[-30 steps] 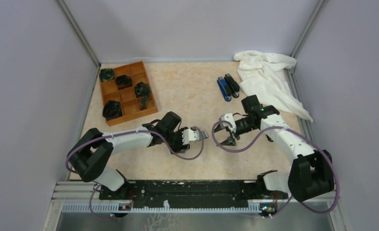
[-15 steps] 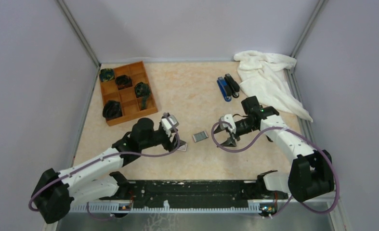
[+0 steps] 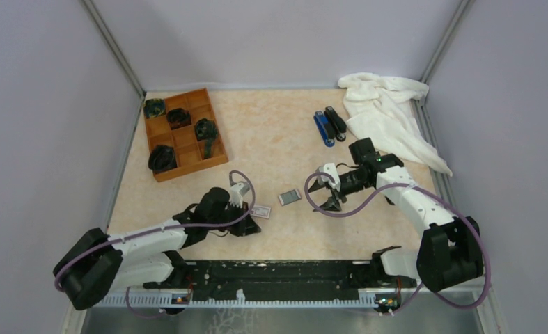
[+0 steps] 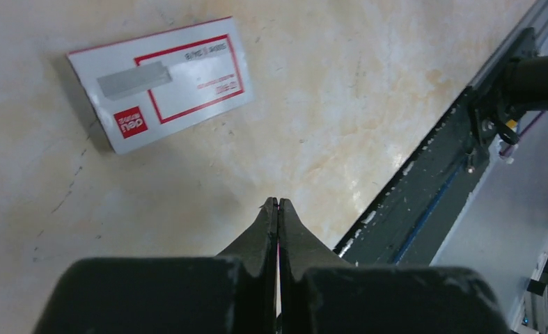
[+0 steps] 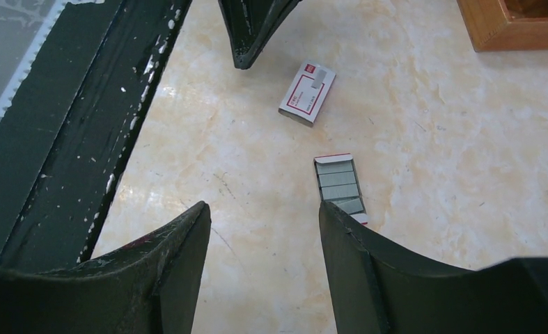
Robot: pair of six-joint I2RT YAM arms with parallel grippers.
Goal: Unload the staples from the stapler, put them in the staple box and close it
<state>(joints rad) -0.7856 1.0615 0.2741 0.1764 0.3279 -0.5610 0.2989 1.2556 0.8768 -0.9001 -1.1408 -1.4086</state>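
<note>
The card box (image 3: 261,211) is loose and at an angle to the card tray, so my left gripper should open and keep the card box's red-logo end (image 4: 99,106) still for the card tray.
A short grey strip of staples (image 4: 133,78) is printed on the top of a white-and-red card box (image 4: 163,82) (image 3: 262,211); the right wrist view also shows the strip (image 5: 316,81). My left gripper (image 4: 278,202) (image 3: 251,227) is shut and empty, just nearer the rail than that box. An open card tray (image 5: 339,182) (image 3: 290,197) with several grey staple blocks lies flat between the arms. My right gripper (image 5: 264,212) (image 3: 319,195) hovers open right beside the tray, holding nothing. The black stapler (image 3: 335,123) lies far back, closed, next to a blue stapler (image 3: 322,129).
A wooden compartment tray (image 3: 184,132) with dark objects stands at the back left. A white cloth (image 3: 389,115) is heaped at the back right, by the staplers. The black base rail (image 3: 278,275) runs along the near edge, close to my left gripper.
My left gripper pulled back from the staple tray, which lies on the table, towards the near left and shut. The right arm has stayed where it was, open.
</note>
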